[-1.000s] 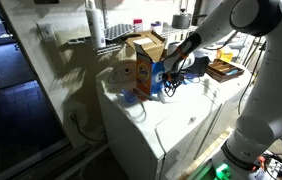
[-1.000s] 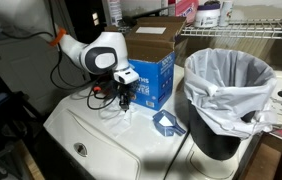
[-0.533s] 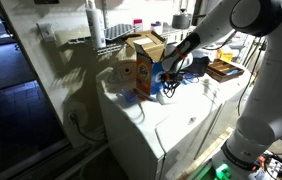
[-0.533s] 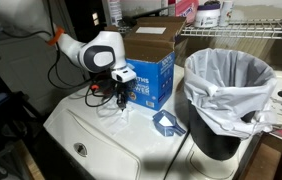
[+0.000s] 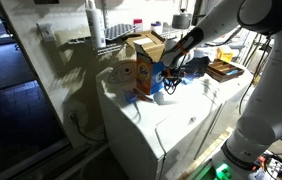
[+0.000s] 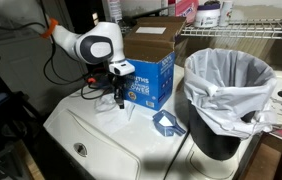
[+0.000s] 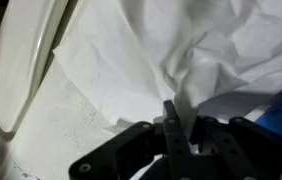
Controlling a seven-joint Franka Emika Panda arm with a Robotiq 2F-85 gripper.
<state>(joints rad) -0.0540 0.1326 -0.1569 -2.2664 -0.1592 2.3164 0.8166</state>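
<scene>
My gripper should keep lifting the white sheet's corner (image 6: 117, 107), which it is pinching above the white washer top (image 6: 117, 130), until the sheet hangs open. It should then let go of the sheet there.
My gripper (image 7: 174, 120) is shut on a corner of a thin white paper sheet (image 7: 151, 55). The sheet hangs from the fingers, crumpled, above the white washer top (image 7: 21, 70). In an exterior view the gripper (image 6: 114, 92) holds the white paper (image 6: 105, 101) just above the washer lid, beside a blue detergent box (image 6: 149, 80). In both exterior views the gripper (image 5: 168, 80) stands close to the blue box (image 5: 149, 78).
A bin with a white liner (image 6: 228, 95) stands on the washer. A small blue scoop (image 6: 167, 123) lies in front of it. The blue box has open brown cardboard flaps (image 6: 151, 40) and an orange side. A wire shelf (image 6: 251, 25) hangs above.
The gripper has risen a little and shifted sideways, lifting the white paper off the washer top.
</scene>
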